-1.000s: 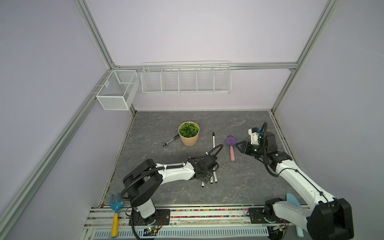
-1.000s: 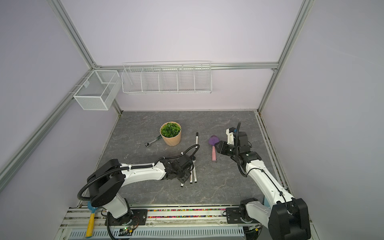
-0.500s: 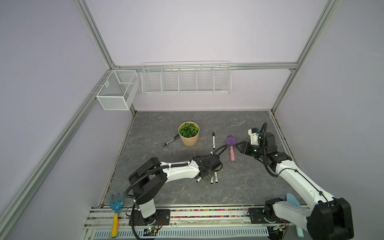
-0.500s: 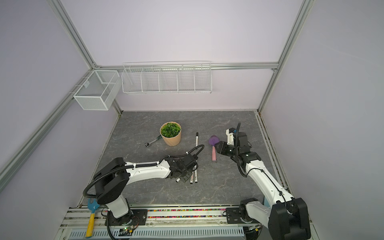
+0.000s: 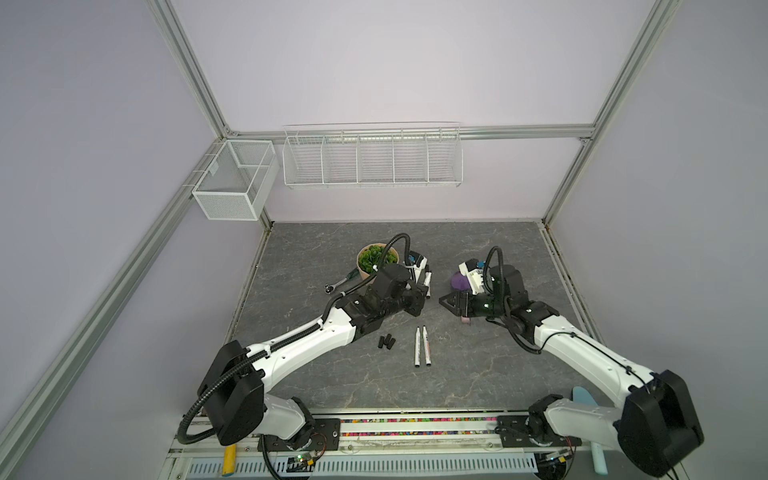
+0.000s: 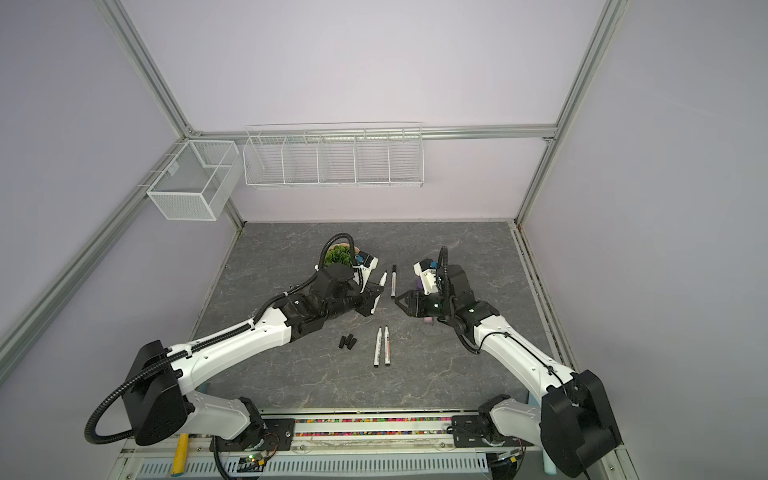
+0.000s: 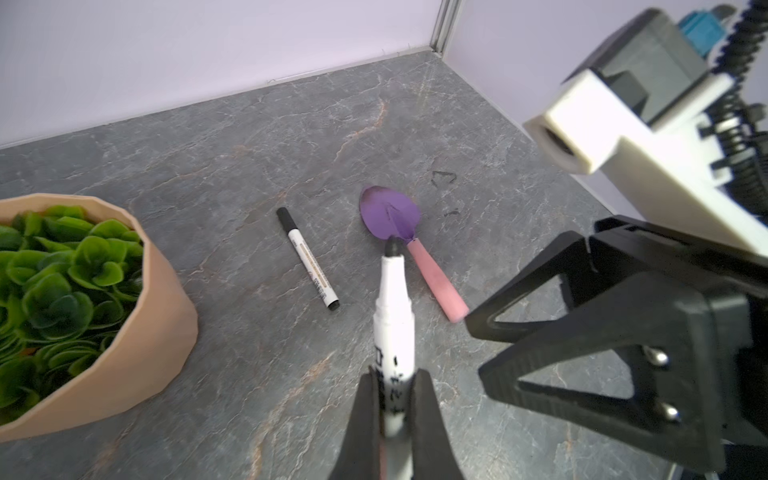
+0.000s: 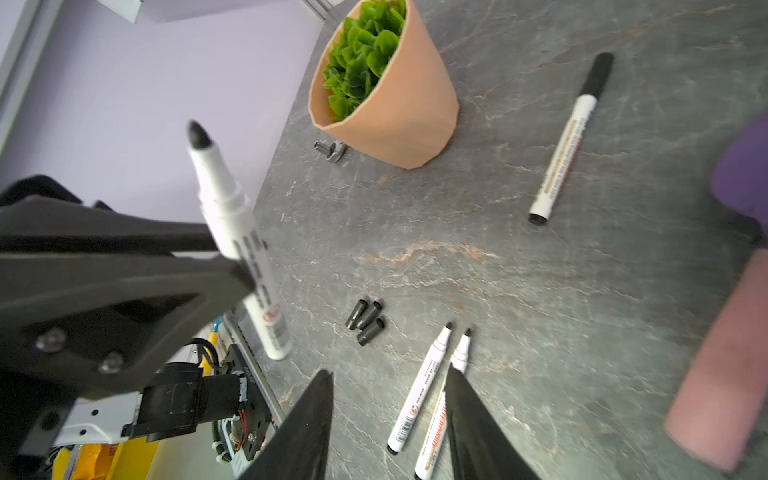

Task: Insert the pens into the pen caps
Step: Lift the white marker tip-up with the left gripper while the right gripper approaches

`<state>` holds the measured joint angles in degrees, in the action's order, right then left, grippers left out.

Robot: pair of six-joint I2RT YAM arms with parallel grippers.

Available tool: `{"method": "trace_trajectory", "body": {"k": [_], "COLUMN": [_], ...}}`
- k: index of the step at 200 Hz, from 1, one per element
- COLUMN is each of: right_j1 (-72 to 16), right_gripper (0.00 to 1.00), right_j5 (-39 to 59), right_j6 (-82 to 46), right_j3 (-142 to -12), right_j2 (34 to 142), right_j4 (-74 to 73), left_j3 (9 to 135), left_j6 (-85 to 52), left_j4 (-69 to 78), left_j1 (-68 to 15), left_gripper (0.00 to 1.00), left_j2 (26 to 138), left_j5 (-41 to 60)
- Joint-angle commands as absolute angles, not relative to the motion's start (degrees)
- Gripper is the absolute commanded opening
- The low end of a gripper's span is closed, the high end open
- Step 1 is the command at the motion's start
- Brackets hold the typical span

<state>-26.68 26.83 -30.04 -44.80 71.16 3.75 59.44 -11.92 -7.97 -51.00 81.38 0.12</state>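
The fingers of the robot's left gripper have only a shallow hold on the held pen's body (image 8: 259, 278), so the right gripper should steady the pen's tip end (image 8: 216, 172) while the left gripper takes the pen deeper.
My left gripper (image 7: 392, 374) is shut on the printed barrel of an uncapped white pen (image 6: 382, 279) and holds it off the table, dark tip (image 7: 393, 247) pointing away. My right gripper (image 8: 388, 374) stands open and empty, facing the left gripper (image 6: 376, 297) across a short gap in both top views. Two uncapped pens (image 5: 417, 347) (image 5: 426, 345) lie side by side on the table. Three black pen caps (image 5: 386, 341) lie bunched to their left. A capped pen (image 6: 393, 281) lies farther back, also clear in the left wrist view (image 7: 308, 258).
A tan pot of green leaves (image 5: 376, 257) stands behind the left arm, with a metal wrench (image 5: 338, 284) beside it. The purple scoop with a pink handle (image 7: 390, 212) lies under the right wrist. One wire basket (image 5: 372, 156) hangs on the back wall, another on the left wall.
My left gripper shut on one of the three pens lying together and carried it up and toward the back. My right gripper moved left toward the middle.
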Motion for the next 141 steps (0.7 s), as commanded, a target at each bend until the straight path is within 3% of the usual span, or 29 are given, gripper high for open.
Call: {"method": "trace_trajectory", "body": {"k": [1,91,111,141], "right_j1": [-27.2,-30.2,-31.1,-31.3], "right_gripper": [0.46,0.43,0.39,0.24], "right_j5": [29.3,30.6,30.5,30.1], "right_j6": [-33.7,-34.9,-35.2,-36.4], "right_j3": [-47.1,-52.3,-53.0,-52.5], "right_j2": [73.2,80.2,81.5,81.9], "right_j4": [-4.3,-7.2,-7.4,-8.5], "left_j3": [57.2,54.0,54.0,54.0], "left_j6": [-12.5,-15.3,-15.3,-15.6], "left_j4": [-6.3,-2.4,-1.9,-1.4], "left_j1": [-51.0,-51.0,-51.0,-51.1], "left_gripper": [0.0,0.0,0.0,0.0], "left_j2": [82.0,80.7,80.6,81.1], "left_j5": [3.3,4.3,4.2,4.2]}}
